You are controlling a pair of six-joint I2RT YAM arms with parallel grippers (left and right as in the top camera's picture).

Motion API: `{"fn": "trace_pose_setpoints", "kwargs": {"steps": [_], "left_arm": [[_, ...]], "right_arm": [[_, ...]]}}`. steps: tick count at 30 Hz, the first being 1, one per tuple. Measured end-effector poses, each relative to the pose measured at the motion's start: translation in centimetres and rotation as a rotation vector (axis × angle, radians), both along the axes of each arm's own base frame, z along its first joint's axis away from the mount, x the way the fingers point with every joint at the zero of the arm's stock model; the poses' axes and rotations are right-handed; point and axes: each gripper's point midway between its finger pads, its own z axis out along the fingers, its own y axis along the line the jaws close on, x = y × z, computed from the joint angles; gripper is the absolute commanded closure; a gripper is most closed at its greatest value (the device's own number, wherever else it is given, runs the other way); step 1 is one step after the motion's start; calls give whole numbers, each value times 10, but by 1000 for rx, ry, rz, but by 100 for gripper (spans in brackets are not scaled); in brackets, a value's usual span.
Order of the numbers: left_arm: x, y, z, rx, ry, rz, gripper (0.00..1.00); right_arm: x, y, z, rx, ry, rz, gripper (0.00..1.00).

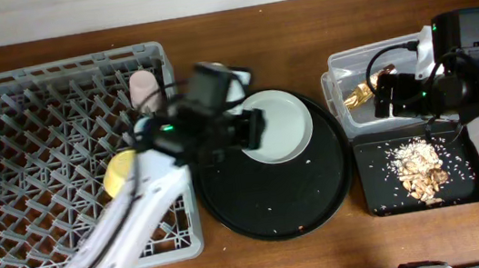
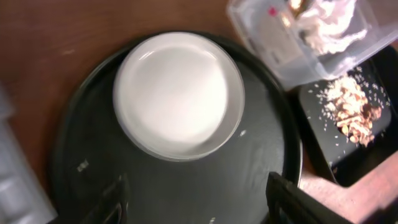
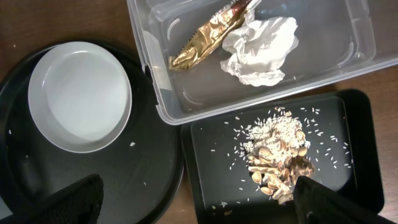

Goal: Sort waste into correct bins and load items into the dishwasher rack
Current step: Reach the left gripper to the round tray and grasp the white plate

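The plate's tub-side rim (image 1: 310,134) has the round black tray clear (image 1: 326,141) beside it, so my left gripper should keep going down until its fingers are on both sides of that rim, and then close there.
The pale round plate (image 1: 280,124) lies on the large round black tray (image 1: 275,203). My left gripper (image 1: 235,137) hangs open and empty over the tray beside the plate; in the left wrist view the plate (image 2: 177,93) lies ahead of the fingers (image 2: 199,202). The grey dishwasher rack (image 1: 29,132) holds the pink cup (image 1: 144,86) and the yellow bowl (image 1: 119,173). My right gripper (image 1: 391,97) is open and empty above the clear tub (image 3: 155,81), which holds the gold wrapper (image 3: 208,34) and the napkin (image 3: 261,46). Food scraps (image 3: 277,155) lie in the small black tray (image 3: 348,124). The light-blue cup is in the rack, mostly hidden behind my left arm, and the chopsticks are not visible.
Stray crumbs dot the round black tray (image 3: 149,174). The tub and the small black tray (image 1: 466,188) sit close together at the right, touching the round tray's edge. Bare wooden table (image 1: 281,28) shows behind the trays.
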Motion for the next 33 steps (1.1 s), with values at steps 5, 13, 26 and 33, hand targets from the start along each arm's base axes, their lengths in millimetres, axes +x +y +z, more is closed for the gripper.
{"fn": "trace_pose_setpoints", "kwargs": {"steps": [5,13,26,33], "left_arm": [[2,-49,-52,29,40,-88,32],[-4,-119,-107,32,-7,-207,38],[12,-138,-188,221,-137,-146,52],[21,-136,-187,258,-175,-129,100]], "right_arm": [[0,0,0,0,0,0,1],[0,0,0,1,0,0,1],[0,0,0,0,0,0,1],[0,0,0,0,0,0,1]]}}
